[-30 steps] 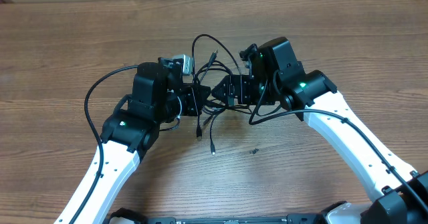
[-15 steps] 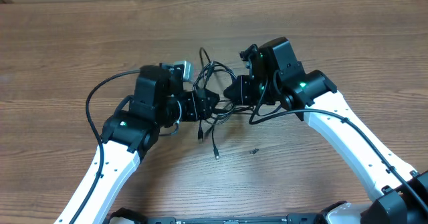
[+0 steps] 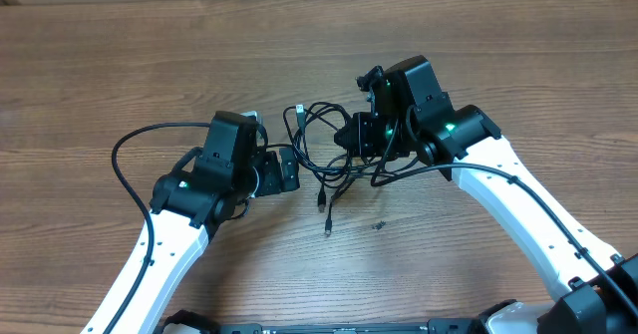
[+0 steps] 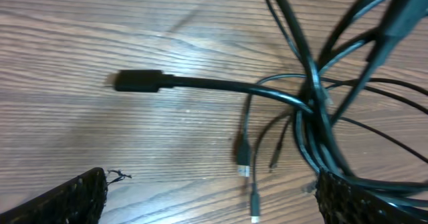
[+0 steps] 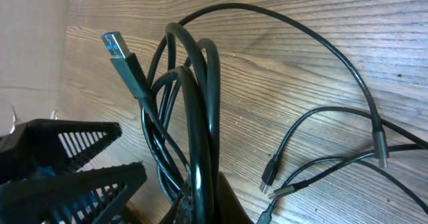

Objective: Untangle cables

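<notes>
I should swing my left gripper in toward the tangle's near side (image 3: 301,152) and close it there, because the loops in my right gripper (image 3: 337,166) are outside my left gripper's open fingers.
The cables (image 3: 317,135) form a tangle of thin black loops on the wooden table, between my two grippers. A few plug ends (image 3: 326,224) trail toward the front. My right gripper (image 3: 351,135) is shut on the loops. In the right wrist view the cables (image 5: 200,110) rise from that gripper (image 5: 204,204), and a blue-tipped USB plug (image 5: 115,45) sticks out at the top left. My left gripper (image 3: 287,169) stands open just left of the tangle, with nothing in it. In the left wrist view that gripper (image 4: 214,207) frames a few plug ends, and the cables (image 4: 314,117) run past its right fingertip (image 4: 354,200).
The left arm's own thick black cable (image 3: 130,155) arcs out to the left, and the right arm's cable (image 3: 399,169) hangs beside its wrist. A small dark speck (image 3: 378,224) lies on the table in front of the tangle.
My left gripper has opened, let go of the cables and drawn back to the left. My right gripper has shut on the bundle. The loops have slumped down and spread wider.
</notes>
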Controlling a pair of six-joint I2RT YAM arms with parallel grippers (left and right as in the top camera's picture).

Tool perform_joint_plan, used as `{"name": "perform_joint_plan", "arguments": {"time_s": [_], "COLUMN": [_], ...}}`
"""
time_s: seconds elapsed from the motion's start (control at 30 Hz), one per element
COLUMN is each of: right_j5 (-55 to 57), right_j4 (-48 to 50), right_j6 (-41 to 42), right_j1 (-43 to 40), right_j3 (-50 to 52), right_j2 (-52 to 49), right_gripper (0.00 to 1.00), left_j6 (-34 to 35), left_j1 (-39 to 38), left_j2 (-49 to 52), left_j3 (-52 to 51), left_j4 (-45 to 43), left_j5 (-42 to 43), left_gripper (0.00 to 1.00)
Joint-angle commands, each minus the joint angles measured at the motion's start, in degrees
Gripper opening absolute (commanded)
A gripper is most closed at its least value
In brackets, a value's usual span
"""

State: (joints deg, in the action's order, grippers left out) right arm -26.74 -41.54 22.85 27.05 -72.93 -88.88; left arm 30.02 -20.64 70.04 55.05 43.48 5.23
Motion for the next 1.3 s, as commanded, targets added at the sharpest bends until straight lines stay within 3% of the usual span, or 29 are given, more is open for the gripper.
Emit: {"name": "perform_joint_plan", "arguments": {"time_s": [0.0,0.23,0.53,0.73,0.9,1.1,1.27], "right_j5": [0.57,0.83,1.42,1.44,1.66,1.6,-2.21], "right_j4": [0.57,-0.13,-0.74,-1.27,-3.21,-6.23,-6.84], "right_j6": [-0.42,-0.44,-0.44,-0.48,-7.3,-15.96,-18.93], "right_j1": [0.2,0.2,0.2,0.2,0.2,0.2,0.26], "right_j3": [-0.96,-0.96,-0.96,-0.96,-0.96,-0.96,-0.96], "right_j2": [1.01,1.01,1.01,1.01,1.01,1.01,1.01], "right_gripper": [0.04,0.04,0.04,0.04,0.04,0.04,0.04], "left_j6": [0.66,1.55,10.8,10.88,2.62,-14.78,-21.38], "left_j1": [-0.37,-0.37,-0.37,-0.37,-0.37,-0.39,-0.39], "left_j2": [-0.39,-0.39,-0.39,-0.42,-0.46,-0.46,-0.46], "left_j3": [1.03,1.05,1.03,1.05,1.05,1.05,1.05], "left_j4": [1.79,2.29,9.44,7.19,0.96,-9.29,-13.97], "left_j5": [-3.85,-5.2,-18.99,-18.1,-11.98,3.65,9.33], "left_gripper": [1.0,1.0,1.0,0.99,1.0,1.0,1.0]}}
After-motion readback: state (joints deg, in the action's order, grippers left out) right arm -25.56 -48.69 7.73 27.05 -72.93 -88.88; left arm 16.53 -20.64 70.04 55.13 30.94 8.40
